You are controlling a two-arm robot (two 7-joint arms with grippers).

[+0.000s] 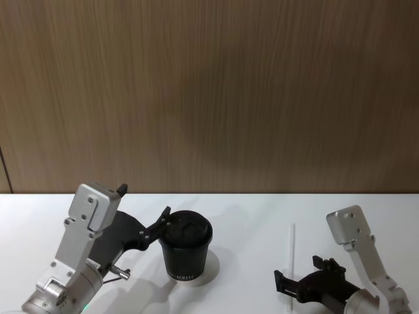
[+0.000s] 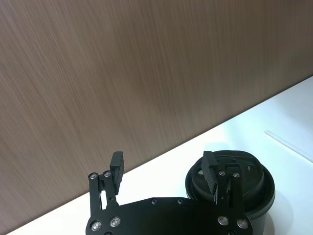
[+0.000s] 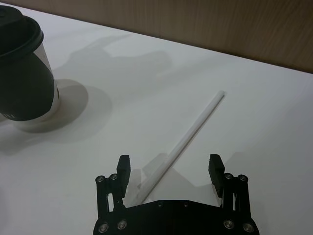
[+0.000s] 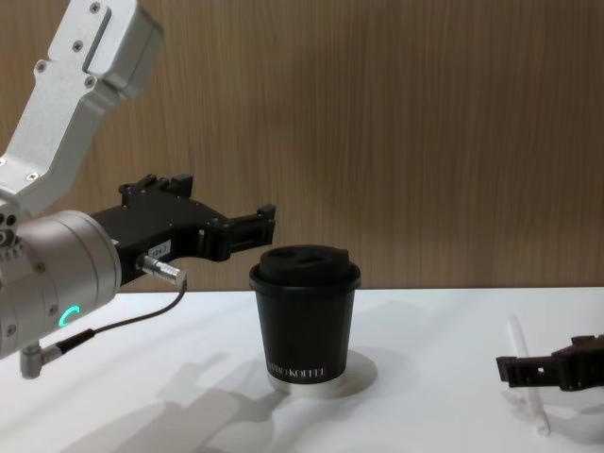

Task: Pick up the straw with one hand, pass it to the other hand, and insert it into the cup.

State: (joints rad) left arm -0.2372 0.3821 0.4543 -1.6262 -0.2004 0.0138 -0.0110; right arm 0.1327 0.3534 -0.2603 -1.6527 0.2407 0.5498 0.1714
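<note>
The white straw is lying in one straight line (image 1: 291, 257), so its long loose end (image 1: 292, 234) will stick out stiffly when the robot picks the straw up by the straw's near end.
The white straw (image 3: 195, 127) lies flat on the white table, right of the cup (image 1: 185, 252). My right gripper (image 3: 169, 166), slim and all black, is low over the straw's near end, open, with the straw running between its fingers and touching neither. The black lidded cup (image 4: 304, 321) stands upright. My left gripper (image 2: 164, 169), with the silver wrist and green ring, hovers open beside the cup's upper left, one finger (image 2: 210, 171) level with the lid's edge and nothing held. The straw (image 1: 292, 255) lies with its length pointing away from me.
A wooden wall (image 1: 209, 91) rises right behind the table's far edge. Bare white tabletop (image 1: 252, 216) lies between the cup and the straw. A thin black cable (image 4: 113, 326) loops under my left wrist.
</note>
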